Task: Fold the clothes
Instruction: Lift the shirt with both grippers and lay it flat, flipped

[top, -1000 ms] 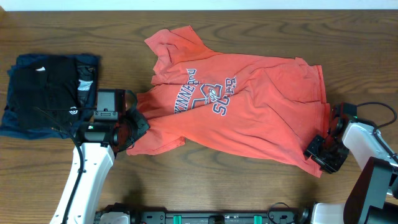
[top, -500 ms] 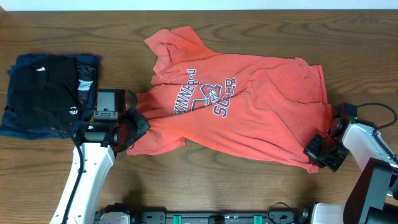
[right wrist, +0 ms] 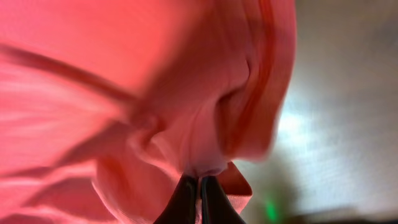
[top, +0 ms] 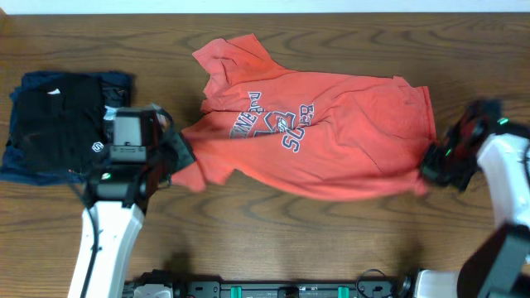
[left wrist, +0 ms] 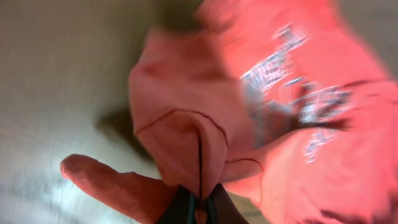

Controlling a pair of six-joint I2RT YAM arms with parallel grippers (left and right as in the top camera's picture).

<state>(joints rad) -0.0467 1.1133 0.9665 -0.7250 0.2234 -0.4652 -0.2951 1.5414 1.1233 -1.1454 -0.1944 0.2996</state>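
Next, I lift the T-shirt's near edge (top: 319, 190) high with both grippers and lay the T-shirt out flat before I fold it, because its lettering is wrinkled and its far sleeve (top: 238, 56) is bunched up.
The clothes are a coral-red T-shirt (top: 331, 141) with white-and-navy lettering, stretched across the middle of the wooden table. My left gripper (top: 178, 157) is shut on its left corner, a bunched fold of red cloth (left wrist: 186, 149) pinched between the black fingers (left wrist: 180, 211). At the right, my right gripper (top: 431, 165) is shut on the shirt's lower right hem (right wrist: 205, 149), which hangs in folds from the fingertips. The near edge of the shirt is lifted and pulled taut between the two grippers.
A folded black garment (top: 58, 116) with a small white logo lies on a folded navy one (top: 21, 157) at the far left, just beside my left arm (top: 108, 232). Bare wood table (top: 290, 240) runs along the front.
The right gripper closed on the hem. Both grippers have lifted and moved toward the far side, pulling the shirt's near edge up off the table and straightening it.
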